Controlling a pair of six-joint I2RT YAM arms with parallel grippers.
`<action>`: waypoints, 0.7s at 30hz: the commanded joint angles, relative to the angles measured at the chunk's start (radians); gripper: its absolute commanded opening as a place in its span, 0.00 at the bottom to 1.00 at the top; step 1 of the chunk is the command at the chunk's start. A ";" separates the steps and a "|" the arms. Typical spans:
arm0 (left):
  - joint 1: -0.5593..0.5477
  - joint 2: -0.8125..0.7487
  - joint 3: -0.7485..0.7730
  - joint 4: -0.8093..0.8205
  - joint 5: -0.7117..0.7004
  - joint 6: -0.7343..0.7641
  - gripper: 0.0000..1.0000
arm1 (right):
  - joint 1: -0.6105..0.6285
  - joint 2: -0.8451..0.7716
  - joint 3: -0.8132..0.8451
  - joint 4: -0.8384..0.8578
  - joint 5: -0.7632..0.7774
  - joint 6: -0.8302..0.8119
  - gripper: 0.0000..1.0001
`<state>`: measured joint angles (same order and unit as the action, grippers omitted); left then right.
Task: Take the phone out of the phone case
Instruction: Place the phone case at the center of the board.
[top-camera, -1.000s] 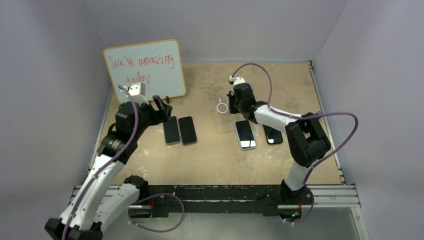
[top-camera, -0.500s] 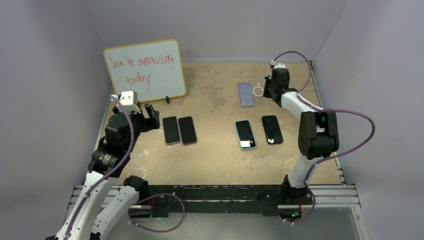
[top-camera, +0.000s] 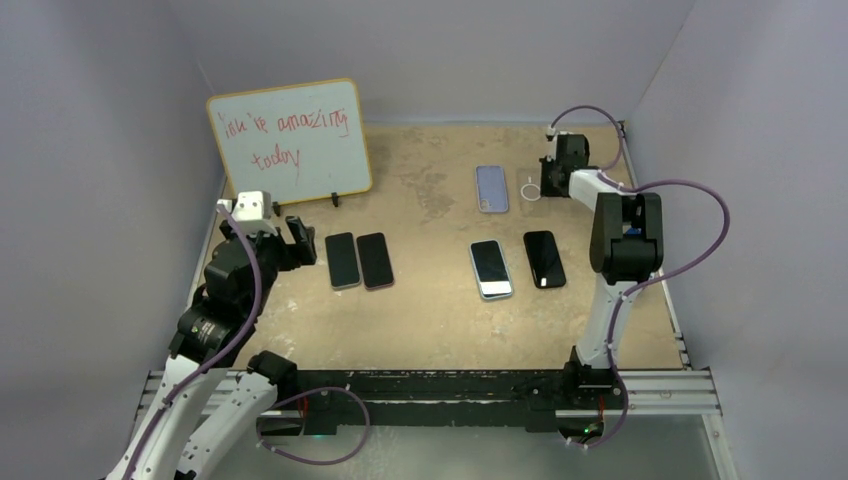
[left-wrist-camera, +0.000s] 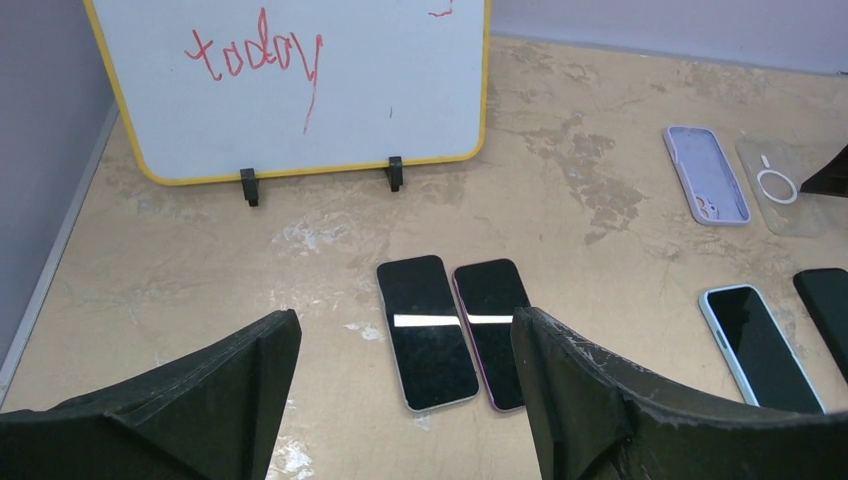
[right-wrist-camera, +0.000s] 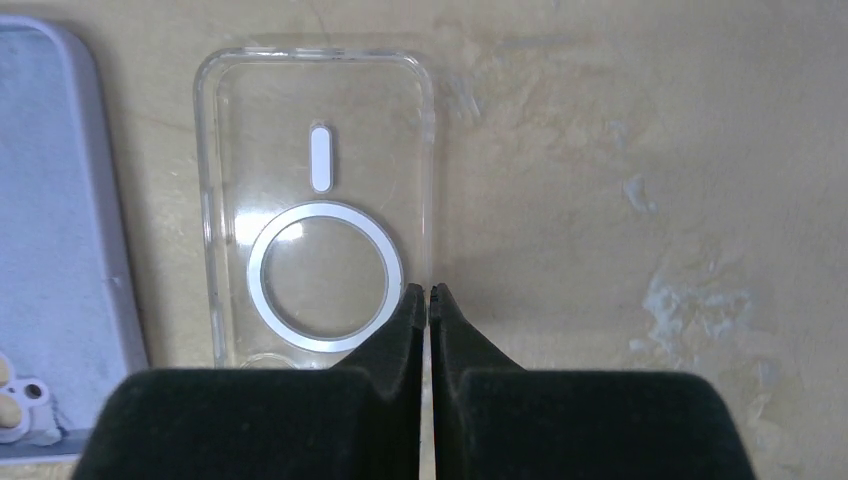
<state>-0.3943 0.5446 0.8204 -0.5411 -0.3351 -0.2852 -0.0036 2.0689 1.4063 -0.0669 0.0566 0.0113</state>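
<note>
My right gripper should keep sliding the clear case (top-camera: 530, 186) across the open gap (top-camera: 514, 190) until its edge meets the lilac case's edge, then let go, as the two cases are parallel.
A clear phone case (right-wrist-camera: 315, 200) with a white ring lies flat at the far right of the table (top-camera: 530, 188). My right gripper (right-wrist-camera: 428, 290) is shut on its right edge, also seen from the top (top-camera: 546, 186). A phone with a light blue rim (top-camera: 491, 268) and a black phone (top-camera: 544, 258) lie at middle right. Two more phones lie side by side at middle left, one with a pale rim (left-wrist-camera: 427, 331) and one with a purple rim (left-wrist-camera: 492, 327). My left gripper (left-wrist-camera: 405, 320) is open and empty, held above and nearer than those two (top-camera: 298, 242).
An empty lilac case (top-camera: 490, 188) lies just left of the clear case, also in the right wrist view (right-wrist-camera: 50, 220). A whiteboard (top-camera: 290, 140) with red writing stands at the back left. Grey walls enclose the table on three sides.
My right gripper moved the clear case from the table's middle to the far right, beside the lilac case. My left arm drew back toward the near left.
</note>
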 joint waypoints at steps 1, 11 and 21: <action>-0.005 -0.003 -0.004 0.017 -0.017 0.020 0.80 | 0.005 0.012 0.074 -0.034 -0.077 -0.063 0.00; -0.005 0.001 -0.007 0.022 -0.003 0.021 0.80 | 0.008 0.049 0.095 -0.034 -0.176 -0.067 0.00; -0.003 0.001 -0.013 0.027 0.016 0.023 0.81 | 0.023 0.074 0.110 -0.014 -0.195 -0.020 0.00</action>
<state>-0.3943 0.5449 0.8177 -0.5404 -0.3332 -0.2840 0.0021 2.1220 1.4776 -0.0757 -0.1024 -0.0338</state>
